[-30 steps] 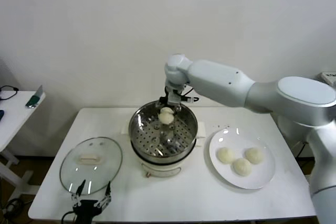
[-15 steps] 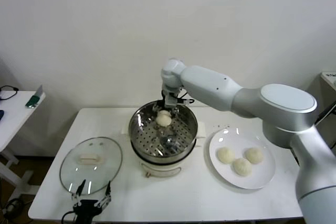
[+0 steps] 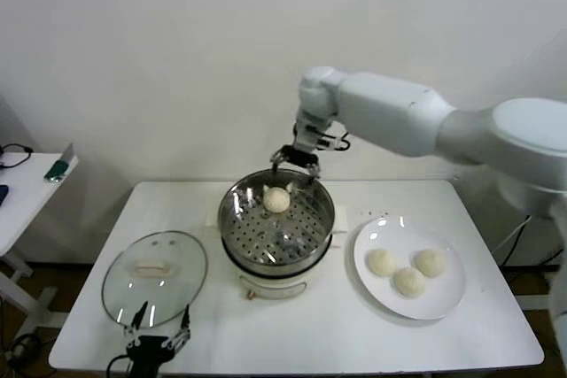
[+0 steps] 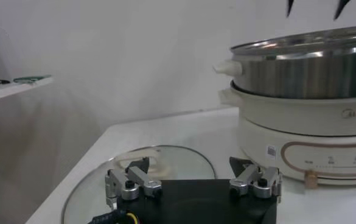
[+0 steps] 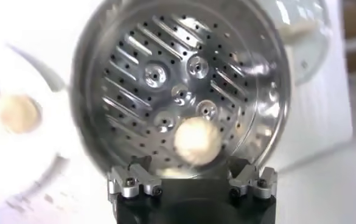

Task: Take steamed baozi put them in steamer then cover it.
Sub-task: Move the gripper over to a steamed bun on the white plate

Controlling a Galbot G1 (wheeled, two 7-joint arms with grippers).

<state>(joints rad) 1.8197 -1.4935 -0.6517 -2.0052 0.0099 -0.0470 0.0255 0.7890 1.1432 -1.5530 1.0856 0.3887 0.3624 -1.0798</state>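
I expect the baozi (image 3: 382, 262) nearest the steamer to come off the plate by itself when I lift it, because a thin gap (image 3: 396, 272) separates it from its neighbours.
One cream-white baozi (image 3: 277, 201) lies on the perforated bottom at the back of the shiny steamer (image 3: 244, 241), which sits on a white pot base. It shows in the right wrist view too (image 5: 196, 139). My right gripper (image 3: 293, 165) is open and empty, hovering just above the steamer's back rim (image 5: 190, 175). Three more baozi (image 3: 407, 279) lie on a white plate (image 3: 447, 300) to the right. The glass cover (image 3: 124, 294) with its white handle lies flat on the table at the left. My left gripper (image 3: 156, 341) is open and parked near the cover's front edge (image 4: 191, 181).
The white table's front edge (image 3: 354, 362) runs just below the plate and the cover. A small side table (image 3: 22, 185) with a green object stands at the far left. A white wall is close behind the steamer.
My right gripper has let go of the baozi in the steamer, opened, and risen up and to the right. The left arm has not moved.
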